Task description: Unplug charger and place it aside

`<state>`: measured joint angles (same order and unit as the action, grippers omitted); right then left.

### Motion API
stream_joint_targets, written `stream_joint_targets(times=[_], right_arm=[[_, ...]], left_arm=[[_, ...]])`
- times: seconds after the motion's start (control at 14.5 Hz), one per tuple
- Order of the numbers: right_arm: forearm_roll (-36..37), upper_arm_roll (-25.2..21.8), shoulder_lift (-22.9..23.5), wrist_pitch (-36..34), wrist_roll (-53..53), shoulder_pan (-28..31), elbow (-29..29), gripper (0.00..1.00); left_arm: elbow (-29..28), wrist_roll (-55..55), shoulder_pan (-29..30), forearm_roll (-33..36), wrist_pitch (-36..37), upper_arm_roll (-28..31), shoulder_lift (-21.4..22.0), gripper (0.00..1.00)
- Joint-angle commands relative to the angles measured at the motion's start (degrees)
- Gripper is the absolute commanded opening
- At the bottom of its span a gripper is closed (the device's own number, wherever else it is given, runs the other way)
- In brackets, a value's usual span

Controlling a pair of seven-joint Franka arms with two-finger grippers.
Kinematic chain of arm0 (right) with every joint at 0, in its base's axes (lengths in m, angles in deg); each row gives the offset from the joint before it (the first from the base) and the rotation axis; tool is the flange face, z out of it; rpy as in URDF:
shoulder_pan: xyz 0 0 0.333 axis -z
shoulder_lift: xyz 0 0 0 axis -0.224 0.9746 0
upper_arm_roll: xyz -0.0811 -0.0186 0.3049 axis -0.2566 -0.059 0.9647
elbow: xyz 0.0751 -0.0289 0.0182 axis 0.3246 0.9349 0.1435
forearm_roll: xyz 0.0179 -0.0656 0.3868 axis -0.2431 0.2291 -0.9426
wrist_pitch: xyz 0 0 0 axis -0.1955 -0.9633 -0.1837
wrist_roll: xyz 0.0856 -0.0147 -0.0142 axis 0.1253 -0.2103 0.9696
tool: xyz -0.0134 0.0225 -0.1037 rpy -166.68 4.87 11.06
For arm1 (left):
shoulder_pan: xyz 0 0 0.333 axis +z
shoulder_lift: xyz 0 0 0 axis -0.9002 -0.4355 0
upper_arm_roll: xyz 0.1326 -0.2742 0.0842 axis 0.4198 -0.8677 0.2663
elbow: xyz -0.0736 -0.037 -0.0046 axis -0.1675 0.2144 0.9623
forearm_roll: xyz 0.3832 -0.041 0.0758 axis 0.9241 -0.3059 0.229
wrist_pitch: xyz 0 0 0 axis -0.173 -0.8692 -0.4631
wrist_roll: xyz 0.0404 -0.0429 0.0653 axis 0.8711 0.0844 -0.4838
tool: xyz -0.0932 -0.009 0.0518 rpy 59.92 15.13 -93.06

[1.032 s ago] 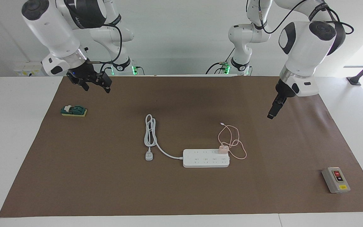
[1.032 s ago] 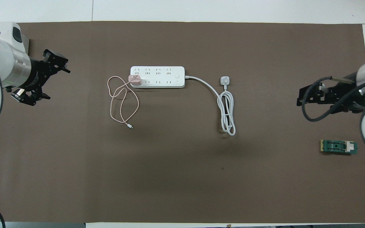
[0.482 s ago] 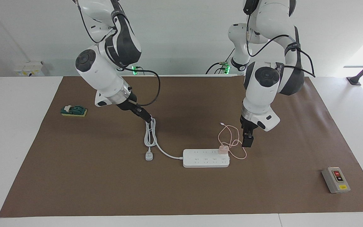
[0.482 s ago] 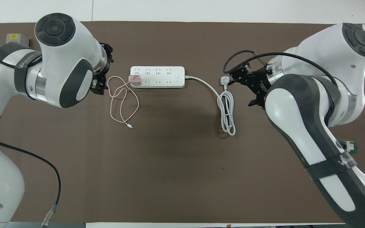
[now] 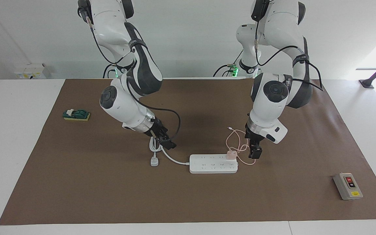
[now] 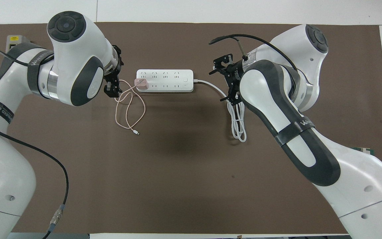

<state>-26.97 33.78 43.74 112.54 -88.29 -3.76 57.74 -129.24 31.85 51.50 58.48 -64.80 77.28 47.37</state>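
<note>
I expect the cable [image 6: 144,108] to drag along when I pull the charger out of the strip, because the pink cable's tip [image 6: 136,132] is lying loose on the brown mat.
The pale pink charger [image 5: 231,154] [image 6: 141,84] sits plugged into the end socket of the white power strip [image 5: 212,164] [image 6: 164,80] at the left arm's end. Its thin pink cable [image 5: 240,143] [image 6: 128,109] lies looped on the brown mat, nearer to the robots. My left gripper [image 5: 255,151] [image 6: 113,89] is open, points down and hangs low over the cable loop, just beside the charger and apart from it. My right gripper [image 5: 165,142] [image 6: 222,81] is open and empty, over the strip's thick white cord [image 5: 171,158].
The white cord's coil [image 5: 155,138] [image 6: 239,124] and its white plug [image 5: 154,162] lie by the right gripper. A green switch block [image 5: 76,115] sits toward the right arm's end. A grey button box [image 5: 348,186] [image 6: 13,39] sits toward the left arm's end.
Both arms have swung in from the table's ends and come down. The left gripper came down by the charger's side; the right gripper moved along the white cord toward the strip. Nothing was grasped.
</note>
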Motion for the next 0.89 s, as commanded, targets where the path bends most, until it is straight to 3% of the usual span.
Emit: stream_joint_targets(times=[0.0, 0.41, 0.83], right_arm=[[-2.8, -0.1, 5.6, 3.2, -4.3, -1.7, -6.1, 1.0], [-7.6, 0.2, 20.5, 4.7, -15.2, -2.3, -22.4, 1.0], [-9.1, 6.4, 26.8, 4.2, -17.2, -0.6, -26.7, 1.0]], left_arm=[[2.0, 2.2, -1.1, -0.9, 0.7, 0.1, -2.1, 1.0], [3.5, 4.5, -3.0, -1.3, 0.6, -0.8, -5.1, 1.0], [4.9, 5.1, -3.9, -1.1, 0.7, -0.8, -7.7, 1.0]])
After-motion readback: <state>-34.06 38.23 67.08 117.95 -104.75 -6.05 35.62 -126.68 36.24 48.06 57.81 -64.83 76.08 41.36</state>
